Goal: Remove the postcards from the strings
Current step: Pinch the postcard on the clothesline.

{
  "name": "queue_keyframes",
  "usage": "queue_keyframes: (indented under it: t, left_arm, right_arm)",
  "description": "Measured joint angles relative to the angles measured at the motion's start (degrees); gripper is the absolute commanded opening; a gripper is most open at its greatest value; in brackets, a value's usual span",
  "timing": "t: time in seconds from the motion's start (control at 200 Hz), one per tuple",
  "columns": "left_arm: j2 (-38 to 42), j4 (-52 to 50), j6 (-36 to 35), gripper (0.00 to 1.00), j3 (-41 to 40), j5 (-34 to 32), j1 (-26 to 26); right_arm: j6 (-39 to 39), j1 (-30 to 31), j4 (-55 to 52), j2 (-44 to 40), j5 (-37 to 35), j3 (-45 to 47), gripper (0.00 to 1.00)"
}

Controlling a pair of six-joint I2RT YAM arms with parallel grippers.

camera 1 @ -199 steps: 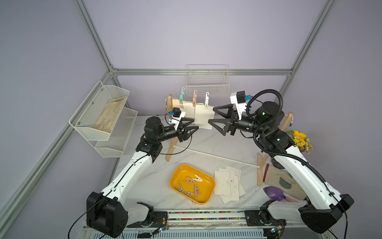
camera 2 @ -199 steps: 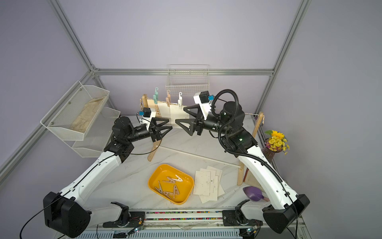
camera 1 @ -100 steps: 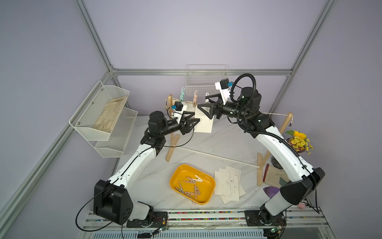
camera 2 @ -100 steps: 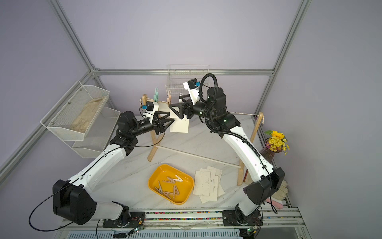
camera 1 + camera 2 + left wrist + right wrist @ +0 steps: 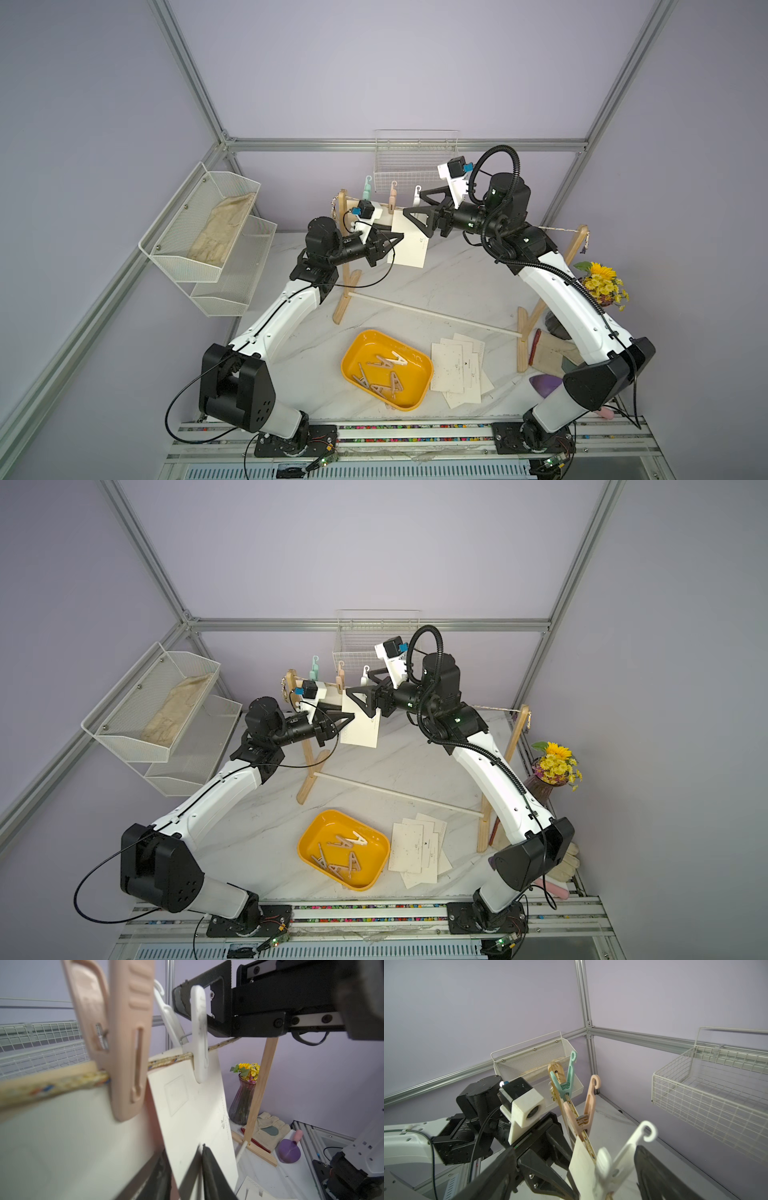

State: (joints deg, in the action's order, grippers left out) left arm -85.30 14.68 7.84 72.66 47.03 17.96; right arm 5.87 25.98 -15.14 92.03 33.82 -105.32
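Next, my right gripper squeezes the clothespin's arms (image 5: 417, 193) before my left gripper pulls the postcard away, because the white clothespin is clamping the cream postcard to the string (image 5: 200, 1073).
A cream postcard (image 5: 409, 245) (image 5: 360, 729) hangs from the speckled string (image 5: 557, 229) (image 5: 170, 1059) under a white clothespin (image 5: 417, 195) (image 5: 623, 1153). My left gripper (image 5: 395, 241) (image 5: 184, 1147) is closing on this postcard's left edge, one finger on each face. My right gripper (image 5: 413, 203) (image 5: 577, 1151) stands open, its jaws on either side of the white clothespin's upper arms. A second postcard (image 5: 62, 1136) hangs under a peach clothespin (image 5: 392, 199) (image 5: 128, 1043). Several loose postcards (image 5: 457, 370) (image 5: 417, 850) lie on the table.
A teal clothespin (image 5: 366, 191) sits near the left wooden post (image 5: 343, 266). A yellow tray (image 5: 349, 361) holds several clothespins. A white rod (image 5: 432, 313) joins the posts' feet. Wire baskets (image 5: 199, 232) (image 5: 415, 162) hang on the walls; a flower vase (image 5: 598, 282) stands right.
My left gripper has moved across to the hanging postcard and is closing on its left edge. My right gripper has moved toward the back to the white clothespin, staying open.
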Motion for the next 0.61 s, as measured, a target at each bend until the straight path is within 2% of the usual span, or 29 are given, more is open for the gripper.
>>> queue_keyframes:
  t: [0.24,0.5,0.605]
  left_arm:
    - [0.0,1.0,0.5,0.09,0.0,1.0,0.0]
    - [0.0,2.4,2.1,0.00,0.0,1.4,0.0]
    - [-0.1,3.3,3.2,0.00,0.0,1.5,0.0]
  right_arm:
    - [1.8,-0.8,-0.3,-1.8,-2.1,-0.2,0.91]
    - [2.0,-0.8,-5.2,3.8,5.7,-8.5,0.82]
    - [2.1,-0.7,-5.7,5.9,8.0,-9.0,0.80]
